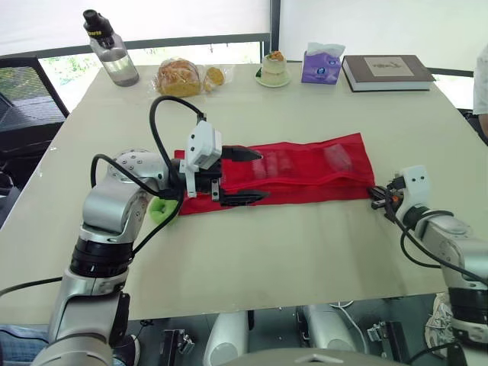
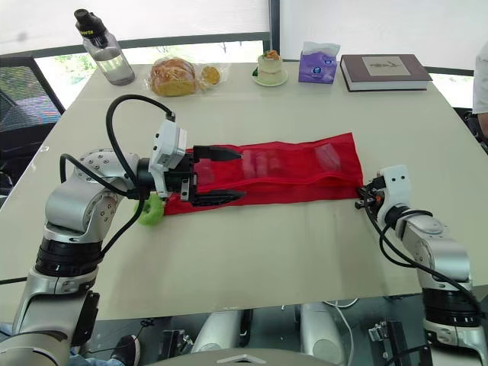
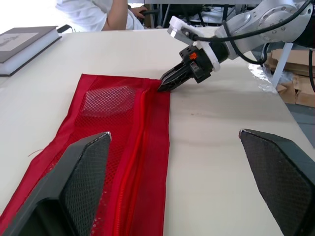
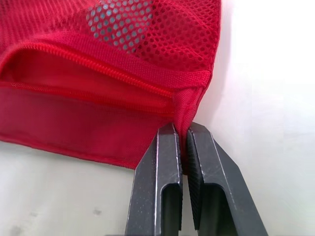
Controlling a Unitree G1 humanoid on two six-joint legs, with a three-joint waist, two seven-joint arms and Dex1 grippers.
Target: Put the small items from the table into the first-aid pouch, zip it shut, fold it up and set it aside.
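My gripper will make the green round item (image 1: 162,210) draw the zip shut when I pull it, because this item touches the pouch's end while the zip gapes (image 3: 135,160).
The red mesh first-aid pouch (image 1: 305,171) lies flat and unfolded across the middle of the table, with pale items showing through its mesh (image 1: 335,156). My left gripper (image 1: 259,175) hovers open over the pouch's left end, its fingers (image 3: 74,187) spread wide on either side of the zip line (image 3: 142,147). My right gripper (image 1: 375,195) is shut on the pouch's right-hand corner. The wrist view shows its fingertips (image 4: 170,147) pinching the fabric edge, where the zip (image 4: 98,66) gapes a little. A green round item (image 1: 162,210) lies on the table under my left forearm.
Along the far edge stand a water bottle (image 1: 110,49), bagged bread (image 1: 183,76), a small cake on a plate (image 1: 273,70), a purple tissue box (image 1: 322,65) and a book (image 1: 387,72). A person's white sleeve (image 1: 481,80) is at the right edge.
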